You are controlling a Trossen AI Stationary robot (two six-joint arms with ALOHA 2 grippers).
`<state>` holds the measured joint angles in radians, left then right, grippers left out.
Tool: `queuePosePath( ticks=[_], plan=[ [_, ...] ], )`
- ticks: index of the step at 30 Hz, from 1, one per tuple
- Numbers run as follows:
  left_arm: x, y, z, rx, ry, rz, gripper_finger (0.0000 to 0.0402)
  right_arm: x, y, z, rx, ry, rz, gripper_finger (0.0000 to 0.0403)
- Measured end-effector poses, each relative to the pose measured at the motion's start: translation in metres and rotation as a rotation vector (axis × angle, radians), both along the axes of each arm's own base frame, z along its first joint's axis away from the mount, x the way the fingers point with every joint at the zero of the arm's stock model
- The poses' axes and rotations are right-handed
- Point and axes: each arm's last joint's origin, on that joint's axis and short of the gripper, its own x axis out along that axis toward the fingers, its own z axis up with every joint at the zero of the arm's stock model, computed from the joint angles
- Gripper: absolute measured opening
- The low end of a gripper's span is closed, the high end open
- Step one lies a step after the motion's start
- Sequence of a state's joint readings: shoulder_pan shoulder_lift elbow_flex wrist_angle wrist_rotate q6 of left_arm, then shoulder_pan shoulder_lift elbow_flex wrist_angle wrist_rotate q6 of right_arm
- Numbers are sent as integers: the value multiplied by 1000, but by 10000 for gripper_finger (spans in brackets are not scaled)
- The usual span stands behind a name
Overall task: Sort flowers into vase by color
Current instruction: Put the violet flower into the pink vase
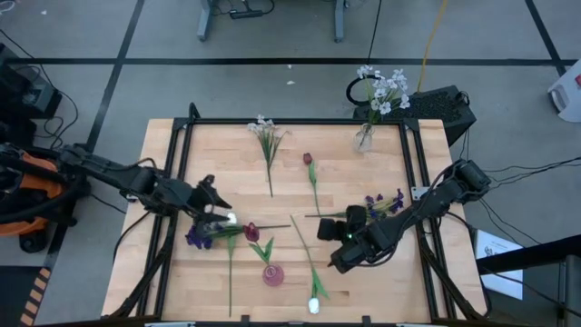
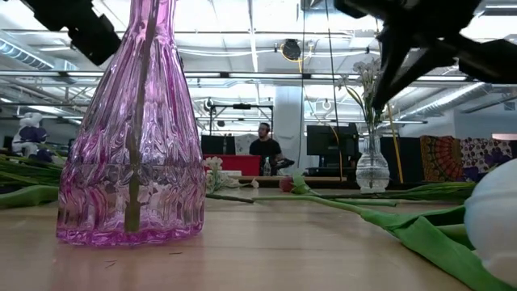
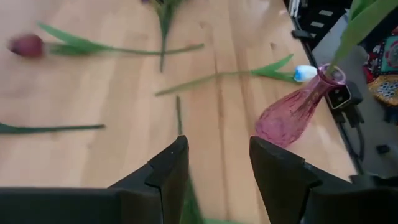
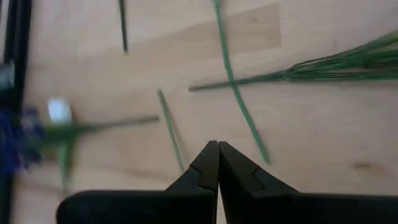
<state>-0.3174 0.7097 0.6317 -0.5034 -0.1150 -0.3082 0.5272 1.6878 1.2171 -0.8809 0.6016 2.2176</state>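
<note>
I should keep moving and next open my shut right gripper so that its fingers straddle the purple cluster's gathered stems (image 4: pixel 289 74), which lie free past the dark red tulip's stem (image 4: pixel 232 82).
My left gripper (image 1: pixel 218 211) (image 3: pixel 219 155) is open, raised well above the table's left half; a green stem (image 3: pixel 179 121) lies on the table below its fingers. Beside it lie a white tulip bud (image 1: pixel 231 218) and a purple cluster (image 1: pixel 198 236). The pink vase (image 1: pixel 272 274) (image 3: pixel 291 112) stands near the front edge with a dark red tulip (image 1: pixel 251 232) in it. My right gripper (image 1: pixel 334 263) (image 4: pixel 217 146) is shut, hovering right of centre over bare stems. A clear vase (image 1: pixel 365 136) at the far edge holds white blossom sprays (image 1: pixel 386 86).
Loose on the wood lie a white blossom spray (image 1: pixel 265 132), a dark red tulip (image 1: pixel 309 159), a purple cluster (image 1: pixel 386 202) by the right arm, and a white tulip (image 1: pixel 314 304) at the near edge. A black frame (image 1: pixel 177 136) borders the table. A person sits far behind (image 2: pixel 262 141).
</note>
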Motion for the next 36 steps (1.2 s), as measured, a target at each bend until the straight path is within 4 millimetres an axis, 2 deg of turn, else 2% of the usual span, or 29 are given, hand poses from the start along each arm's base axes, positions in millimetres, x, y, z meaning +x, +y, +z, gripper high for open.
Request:
queuePosePath(
  ticks=[3, 9, 12, 16, 20, 29, 36],
  plan=[
    [-12, 8, 5, 46, -39, 1, 176, 4, -11, -1, 51, -20, -110, 0],
    [-27, 17, 12, 95, -101, -16, 176, 10, -44, -3, 111, 70, -256, 0],
    [-31, 17, 14, 114, -123, -36, 176, 12, -59, -4, 143, 135, -275, 0],
    [-33, 17, 14, 115, -123, -70, 176, 15, -65, -8, 209, 203, -253, 11],
    [-33, 16, 14, 94, -121, -108, 176, 17, -63, -18, 253, 257, -277, 47],
    [-33, 15, 14, 99, -124, -150, 176, 30, -66, -53, 271, 332, -341, 161],
    [-33, 15, 14, 94, -121, -147, 176, 40, -75, -63, 293, 304, -373, 197]
  ],
)
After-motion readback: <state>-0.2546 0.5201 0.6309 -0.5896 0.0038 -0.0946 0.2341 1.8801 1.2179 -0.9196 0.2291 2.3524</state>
